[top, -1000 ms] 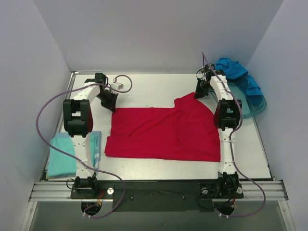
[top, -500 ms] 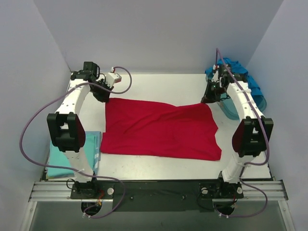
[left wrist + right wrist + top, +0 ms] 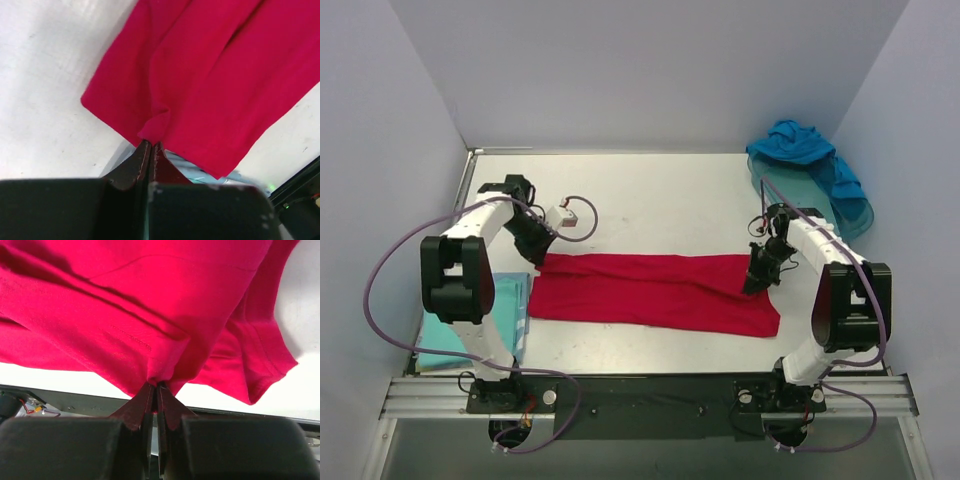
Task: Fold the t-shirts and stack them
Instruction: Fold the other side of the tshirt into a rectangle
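Observation:
My left gripper should open, since it pinches the red flap's inner corner while the t-shirt's far folded edge lies loose, then take and pull that edge straight.
The red t-shirt lies folded into a long band across the middle of the table. My left gripper is shut on its upper left corner; the pinched cloth shows in the left wrist view. My right gripper is shut on its upper right edge, also seen in the right wrist view. The pale aqua t-shirt lies folded at the near left, partly under the left arm. The blue t-shirt is heaped at the far right.
A translucent teal tray holds the blue shirt at the far right corner. Grey walls close in the table on three sides. A metal rail runs along the near edge. Purple cables loop from both arms.
Both grippers have pulled the shirt's far edge toward the near side, folding the wide red sheet into a narrow band. Both arms moved nearer the bases.

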